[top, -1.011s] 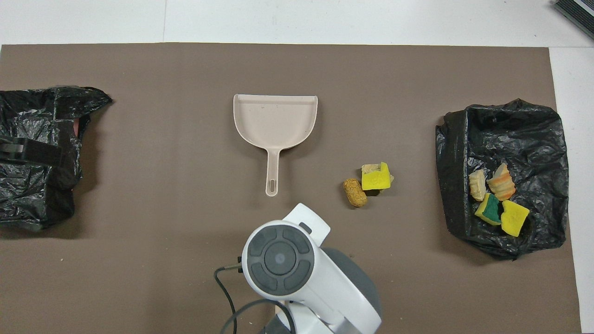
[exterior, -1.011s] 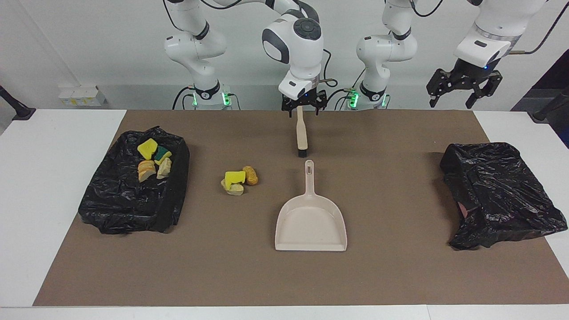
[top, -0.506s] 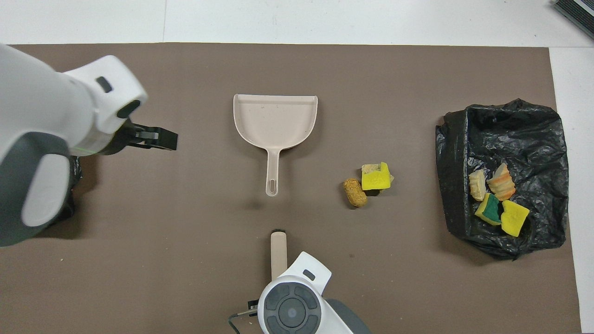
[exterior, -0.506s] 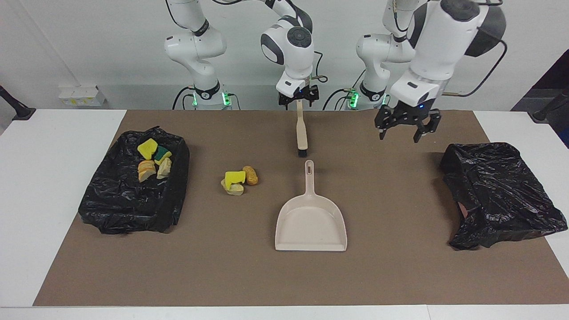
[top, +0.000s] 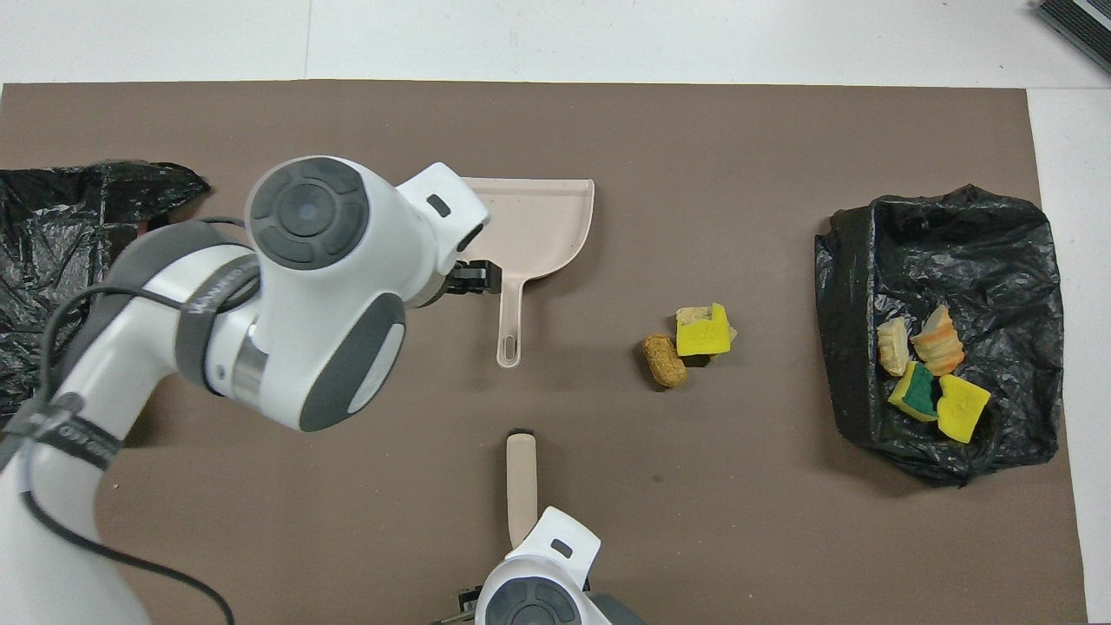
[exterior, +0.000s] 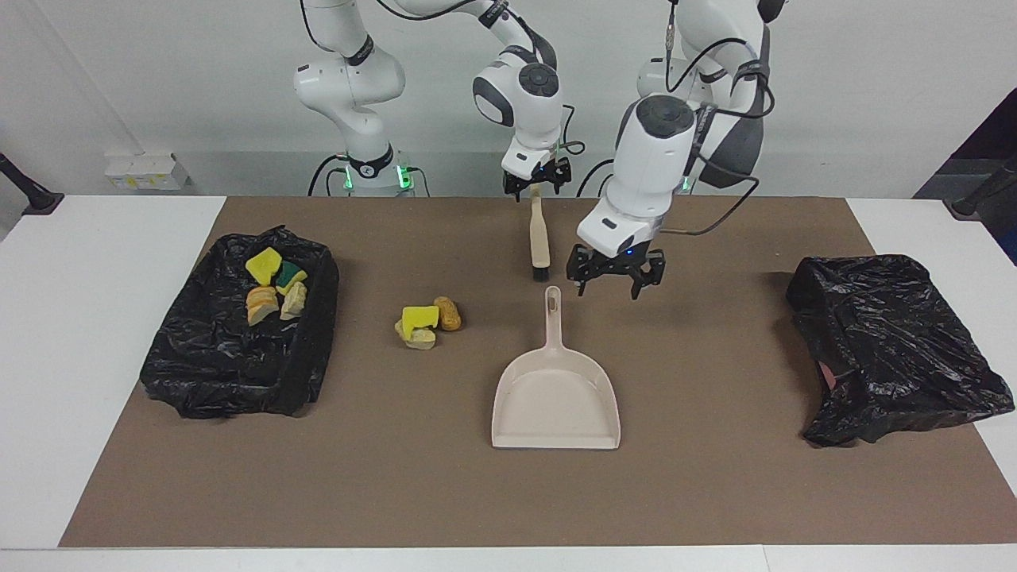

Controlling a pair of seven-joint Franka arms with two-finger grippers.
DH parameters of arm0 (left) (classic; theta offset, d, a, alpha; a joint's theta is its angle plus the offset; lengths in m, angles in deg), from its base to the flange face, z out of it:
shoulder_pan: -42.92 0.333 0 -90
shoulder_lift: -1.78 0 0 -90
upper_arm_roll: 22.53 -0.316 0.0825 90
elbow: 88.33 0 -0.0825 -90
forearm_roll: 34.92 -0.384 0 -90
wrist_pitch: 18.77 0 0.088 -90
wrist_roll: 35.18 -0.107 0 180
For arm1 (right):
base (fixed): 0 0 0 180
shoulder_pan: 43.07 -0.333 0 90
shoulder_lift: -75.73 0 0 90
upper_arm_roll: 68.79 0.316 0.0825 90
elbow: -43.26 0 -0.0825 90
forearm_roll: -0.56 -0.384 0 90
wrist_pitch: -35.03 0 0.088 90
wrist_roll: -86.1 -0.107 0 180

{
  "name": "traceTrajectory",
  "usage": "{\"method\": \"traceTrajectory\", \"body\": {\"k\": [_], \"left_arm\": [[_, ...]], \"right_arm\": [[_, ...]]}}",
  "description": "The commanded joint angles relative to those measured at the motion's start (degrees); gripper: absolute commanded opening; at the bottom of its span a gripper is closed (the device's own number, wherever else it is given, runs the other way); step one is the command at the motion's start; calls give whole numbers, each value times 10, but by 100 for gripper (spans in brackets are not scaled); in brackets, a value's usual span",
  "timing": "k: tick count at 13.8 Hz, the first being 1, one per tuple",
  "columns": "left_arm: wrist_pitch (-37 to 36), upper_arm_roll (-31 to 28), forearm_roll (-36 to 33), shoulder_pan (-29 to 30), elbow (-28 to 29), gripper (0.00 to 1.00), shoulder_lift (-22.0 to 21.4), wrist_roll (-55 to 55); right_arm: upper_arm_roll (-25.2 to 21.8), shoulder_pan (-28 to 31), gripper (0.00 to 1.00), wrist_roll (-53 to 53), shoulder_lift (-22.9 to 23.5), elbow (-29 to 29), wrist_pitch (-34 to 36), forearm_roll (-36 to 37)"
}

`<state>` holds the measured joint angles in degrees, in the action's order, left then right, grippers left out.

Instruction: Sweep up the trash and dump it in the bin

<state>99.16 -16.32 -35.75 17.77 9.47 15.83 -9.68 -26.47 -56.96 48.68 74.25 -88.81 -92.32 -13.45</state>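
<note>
The dustpan's open edge (exterior: 555, 442) points away from the trash. My left gripper should grab the dustpan's handle (exterior: 553, 319) and turn that open edge to face the trash before sweeping.
Three bits of trash lie on the brown mat: a yellow sponge chunk (exterior: 419, 318) (top: 703, 335), a golden-brown peanut (exterior: 450, 314) (top: 664, 361) and a pale piece (exterior: 419, 340). Several more bits (exterior: 274, 284) (top: 929, 369) lie in the black-lined bin (exterior: 222, 373) (top: 998, 234) at the right arm's end. The beige dustpan (exterior: 556, 401) (top: 538, 221) lies flat mid-table. The beige brush (exterior: 539, 238) (top: 521, 482) lies nearer the robots. My left gripper (exterior: 610, 282) is open, high beside the dustpan's handle. My right gripper (exterior: 538, 187) is open over the brush handle's end.
A crumpled black bag (exterior: 890, 349) (top: 61, 252) lies at the left arm's end of the mat. The mat's (exterior: 397, 492) edge runs close to the table's front border.
My left arm swung in from above the black bag at its end and is now high beside the dustpan's handle. My right gripper drew back along the brush. Brush, dustpan and trash stayed put.
</note>
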Motion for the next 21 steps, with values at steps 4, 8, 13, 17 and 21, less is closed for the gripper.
{"method": "traceTrajectory", "body": {"k": [4,8,13,17,21], "left_arm": [[93,-10,1,-46,35,100,41,70],[123,-10,0,-50,62,100,41,68],[123,-11,-5,-63,58,75,63,68],[111,-11,-12,-65,58,22,63,60],[78,-11,-76,-66,58,0,56,25]], "right_arm": [[10,3,100,1,9,-21,-32,-15],[16,1,81,1,17,-26,-46,-15],[17,2,0,4,17,-26,-41,-5],[16,4,0,6,14,-6,-1,-3],[7,13,0,26,-35,8,77,2]]}}
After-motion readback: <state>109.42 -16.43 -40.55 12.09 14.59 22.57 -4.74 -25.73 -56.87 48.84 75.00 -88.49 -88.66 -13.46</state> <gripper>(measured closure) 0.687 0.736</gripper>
